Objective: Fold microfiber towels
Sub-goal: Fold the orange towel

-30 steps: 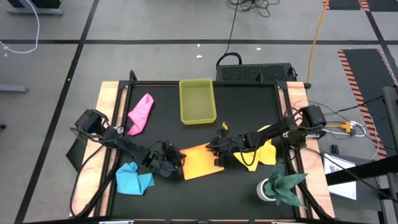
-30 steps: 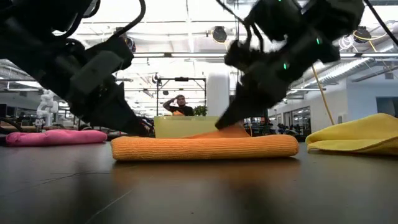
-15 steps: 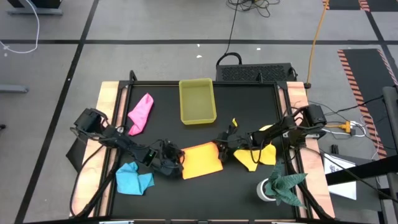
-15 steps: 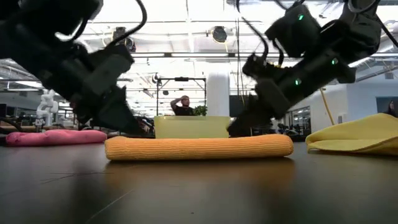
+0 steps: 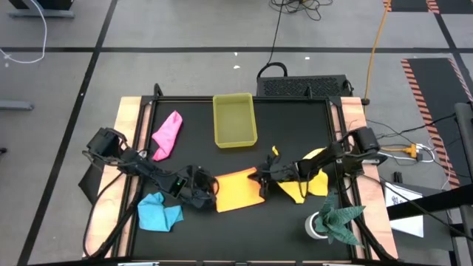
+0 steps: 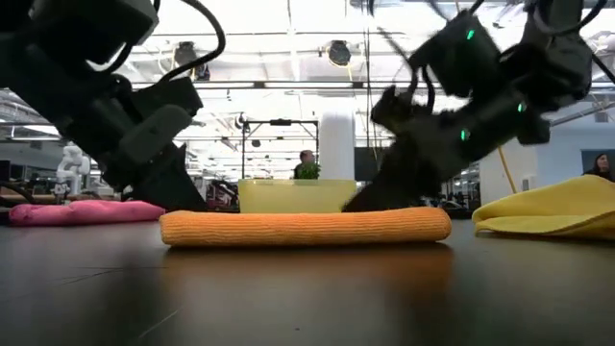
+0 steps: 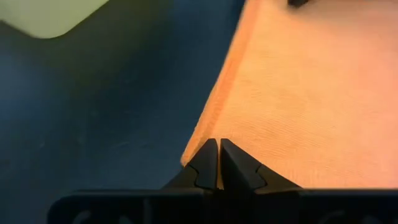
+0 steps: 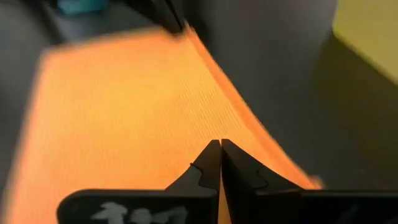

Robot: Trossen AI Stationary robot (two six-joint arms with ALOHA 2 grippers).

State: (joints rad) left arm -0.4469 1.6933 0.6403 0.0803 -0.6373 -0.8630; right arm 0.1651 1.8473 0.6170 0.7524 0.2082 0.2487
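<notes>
The folded orange towel lies at an angle with its short ends toward the robot's grippers, so the robot should rotate the towel until its long sides face the grippers.
An orange towel, folded flat, lies on the black table between my two grippers; the low view shows it as a thick flat roll. My left gripper is shut at its far left corner. My right gripper is shut at its far right corner. A pink towel lies at the far left, a light blue one at the near left, and a yellow one under my right arm. My left gripper has the orange towel's corner pinched between its two fingers, with a sliver of orange showing between them. The fingers slant down from the table's left. The towel lies flat on the table. My right gripper's shut fingertips meet on the orange towel's top, just inside its edge near the far right corner. They slant down from the table's right. The fingers hide how many layers are pinched. The towel lies flat on the table.
A yellow tray stands at the far middle. A dark green plant stands in a white pot at the near right. Wooden strips edge the table on both sides.
My right gripper has shut at the orange towel's far right corner, sunk toward the table and tipped flatter. The bit of orange cloth that stood raised beside its fingers now lies flat. My left gripper has stayed shut at its corner.
</notes>
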